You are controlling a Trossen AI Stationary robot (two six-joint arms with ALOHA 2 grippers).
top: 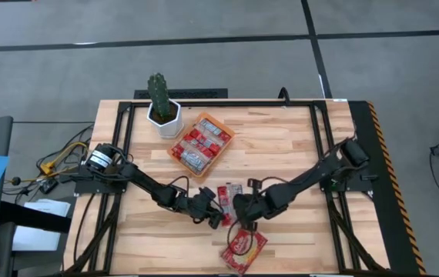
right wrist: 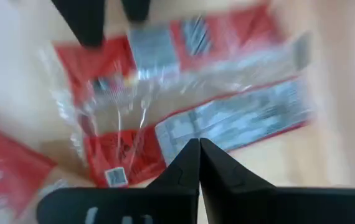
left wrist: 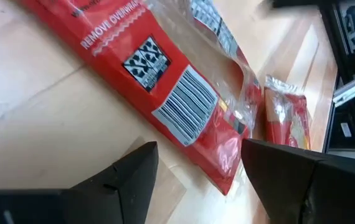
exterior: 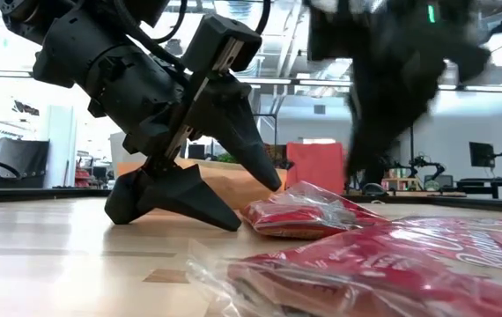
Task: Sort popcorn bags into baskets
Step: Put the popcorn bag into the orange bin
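Note:
My gripper is about to lift the red packet (left wrist: 156, 78). Flat brown filling (left wrist: 218, 70) shows through the clear wrap, so the packet will stay straight while its barcode end creases as I lift it.
The orange tray (top: 230, 132) lies on the far half of the table with several red popcorn packets (top: 200, 145) in it. A loose packet (top: 229, 192) lies flat at mid-table. My left gripper (top: 213, 215) is low beside it and open; in the left wrist view (left wrist: 196, 162) the red packet's corner (left wrist: 227, 180) lies ahead between its fingers, apparently without touching them. A second packet (left wrist: 286, 118) lies beyond. My right gripper (top: 241, 209) is shut and empty (right wrist: 199, 146), raised over packets in clear wrap (right wrist: 184, 106).
A larger red bundle in clear wrap (top: 244, 248) lies by the table's near edge, close in the low view (exterior: 392, 264). A white pot with a green cactus (top: 163, 115) stands left of the tray. Both grippers are close together at mid-table.

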